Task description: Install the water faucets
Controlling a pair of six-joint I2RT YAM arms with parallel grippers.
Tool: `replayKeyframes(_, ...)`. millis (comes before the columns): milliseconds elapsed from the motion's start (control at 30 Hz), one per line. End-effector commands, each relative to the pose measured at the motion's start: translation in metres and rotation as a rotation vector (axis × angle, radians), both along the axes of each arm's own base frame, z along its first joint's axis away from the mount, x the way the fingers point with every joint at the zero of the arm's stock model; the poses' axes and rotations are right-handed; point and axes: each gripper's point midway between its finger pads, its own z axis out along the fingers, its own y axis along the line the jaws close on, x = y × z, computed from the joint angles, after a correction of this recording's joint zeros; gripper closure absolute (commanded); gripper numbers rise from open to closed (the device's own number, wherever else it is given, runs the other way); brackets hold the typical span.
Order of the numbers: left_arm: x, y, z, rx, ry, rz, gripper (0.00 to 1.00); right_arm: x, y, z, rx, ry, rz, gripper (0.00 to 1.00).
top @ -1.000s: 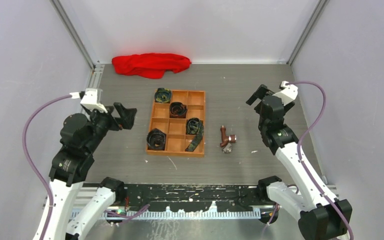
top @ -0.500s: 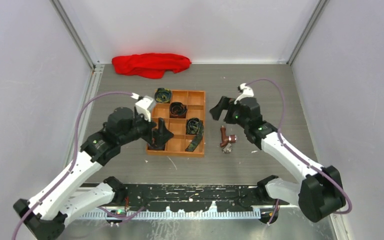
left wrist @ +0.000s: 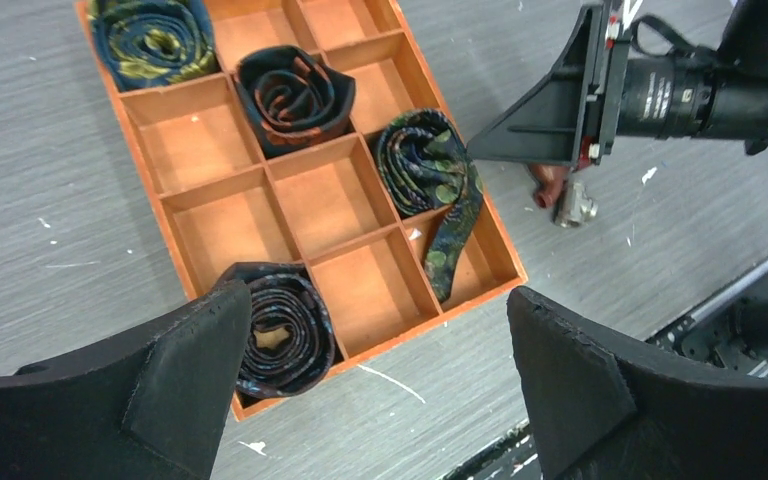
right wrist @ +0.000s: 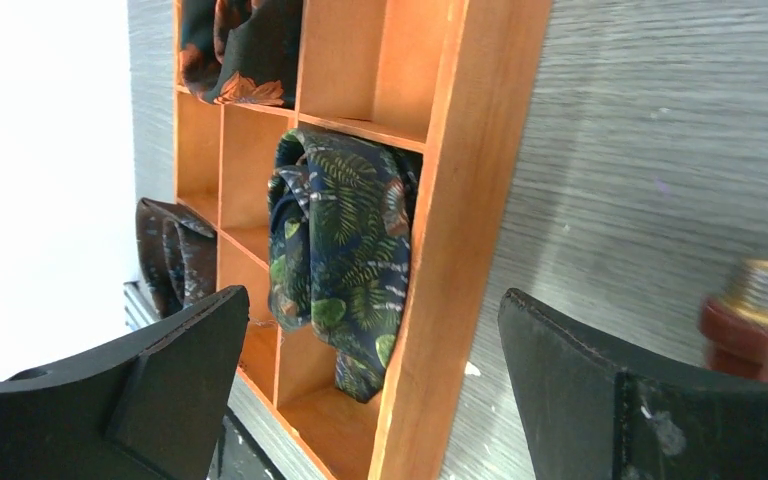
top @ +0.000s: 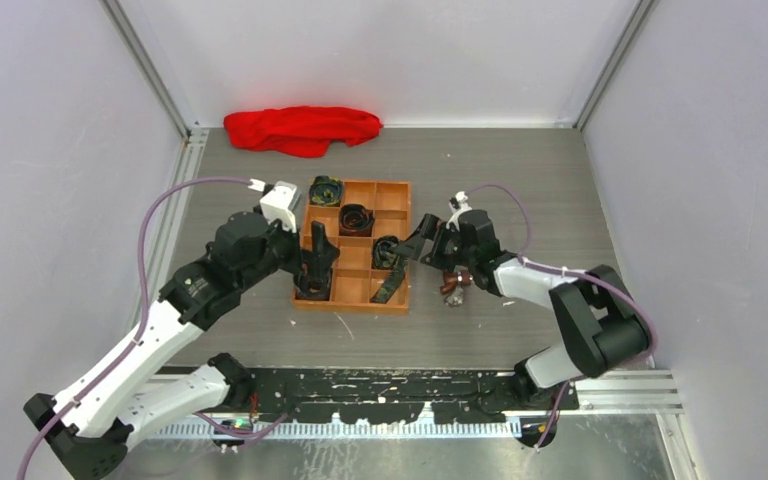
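The orange tray (top: 356, 258) takes up the space next to the water faucets where the robot's grippers must work, so the robot should move it aside before its right gripper grabs the silvery pipe fitting (top: 454, 297).
The water faucets (top: 451, 287) lie on the grey table just right of the orange tray (top: 355, 303), partly under my right arm. In the left wrist view they are a reddish-brown piece and a separate silvery one. The right wrist view catches one at its right edge (right wrist: 760, 325). My right gripper (top: 417, 246) hangs open at the tray's right wall (right wrist: 470, 200), left of the faucets, with nothing between its fingers (right wrist: 375, 300). My left gripper (top: 317, 262) is open above the tray's near left corner, empty (left wrist: 378, 297).
Several rolled dark patterned neckties sit in tray compartments, one at the near left (left wrist: 278, 335) and a leaf-patterned one (right wrist: 345, 250) by the right wall. A red cloth (top: 302, 129) lies at the back. Grey walls stand on both sides.
Both arms have swung inward from the sides. The left gripper now hovers over the tray's near left; the right has come down to the tray's right edge beside the faucets.
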Motion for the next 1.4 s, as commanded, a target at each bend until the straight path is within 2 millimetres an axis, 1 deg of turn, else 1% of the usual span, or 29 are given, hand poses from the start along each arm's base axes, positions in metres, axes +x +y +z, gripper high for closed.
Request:
replayKeyframes(0, 0.007, 0.013, 0.029, -0.027, -0.073, 0.084, 0.01, 0.012, 0.027, 0.021, 0.154, -0.066, 0.074, 0.0)
replayKeyframes(167, 0.008, 0.02, 0.031, -0.022, -0.086, 0.113, 0.0, 0.024, 0.045, 0.023, 0.2, -0.072, 0.132, 0.0)
replayKeyframes(267, 0.008, 0.021, 0.032, -0.023, -0.089, 0.117, 0.01, 0.028, 0.066, 0.03, 0.217, -0.084, 0.187, 0.0)
replayKeyframes(367, 0.008, 0.021, 0.031, -0.027, -0.087, 0.119, 0.01, 0.023, 0.103, 0.04, 0.239, -0.101, 0.267, 0.0)
replayKeyframes(433, 0.008, 0.021, 0.031, -0.031, -0.087, 0.122, 0.01, 0.019, 0.132, 0.05, 0.277, -0.112, 0.319, 0.0)
replayKeyframes(500, 0.007, 0.022, 0.031, -0.034, -0.087, 0.128, 0.01, 0.01, 0.164, 0.061, 0.328, -0.118, 0.383, 0.0)
replayKeyframes(567, 0.007, 0.024, 0.032, -0.037, -0.09, 0.135, 0.01, 0.001, 0.191, 0.066, 0.364, -0.109, 0.441, 0.0)
replayKeyframes(600, 0.006, 0.026, 0.032, -0.036, -0.091, 0.139, 0.01, -0.003, 0.201, 0.07, 0.381, -0.114, 0.465, 0.0)
replayKeyframes(633, 0.005, 0.027, 0.034, -0.038, -0.096, 0.143, 0.01, -0.005, 0.207, 0.074, 0.389, -0.118, 0.478, 0.0)
replayKeyframes(700, 0.004, 0.031, 0.036, -0.039, -0.101, 0.153, 0.01, -0.005, 0.206, 0.078, 0.389, -0.128, 0.474, 0.0)
replayKeyframes(767, 0.002, 0.035, 0.036, -0.042, -0.106, 0.162, 0.01, 0.003, 0.193, 0.073, 0.312, -0.138, 0.433, 0.0)
replayKeyframes(800, 0.001, 0.036, 0.036, -0.041, -0.107, 0.164, 0.01, 0.008, 0.182, 0.068, 0.247, -0.157, 0.414, 0.0)
replayKeyframes(900, 0.001, 0.036, 0.032, -0.038, -0.099, 0.164, 0.01, 0.025, 0.144, 0.062, 0.055, -0.192, 0.311, 0.0)
replayKeyframes(967, 0.001, 0.033, 0.028, -0.037, -0.087, 0.157, 0.01, 0.037, 0.108, 0.054, -0.118, -0.189, 0.205, 0.0)
replayKeyframes(1000, 0.002, 0.031, 0.027, -0.041, -0.081, 0.154, 0.01, 0.039, 0.086, 0.046, -0.226, -0.174, 0.151, 0.0)
replayKeyframes(1033, 0.002, 0.029, 0.025, -0.044, -0.077, 0.149, 0.01, 0.042, 0.065, 0.044, -0.318, -0.175, 0.093, 0.0)
replayKeyframes(1100, 0.004, 0.023, 0.021, -0.045, -0.061, 0.134, 0.01, 0.043, 0.025, 0.045, -0.478, -0.187, -0.017, 0.0)
replayKeyframes(1133, 0.005, 0.02, 0.018, -0.041, -0.051, 0.127, 0.01, 0.046, -0.005, 0.046, -0.581, -0.191, -0.123, 0.0)
replayKeyframes(1200, 0.008, 0.014, 0.01, -0.019, -0.02, 0.111, 0.01, 0.039, -0.049, 0.051, -0.704, -0.182, -0.272, 0.0)
replayKeyframes(1233, 0.008, 0.007, 0.004, -0.007, 0.004, 0.081, 0.0, 0.034, -0.07, 0.054, -0.745, -0.175, -0.35, 0.0)
replayKeyframes(1267, 0.009, 0.0, -0.002, 0.003, 0.037, 0.056, 0.01, 0.027, -0.089, 0.053, -0.774, -0.152, -0.422, 0.0)
replayKeyframes(1333, 0.009, -0.016, -0.012, 0.026, 0.095, 0.014, 0.01, 0.016, -0.118, 0.042, -0.77, -0.06, -0.484, 0.0)
replayKeyframes(1367, 0.008, -0.026, -0.017, 0.043, 0.113, -0.007, 0.0, 0.01, -0.127, 0.033, -0.744, -0.006, -0.49, 0.0)
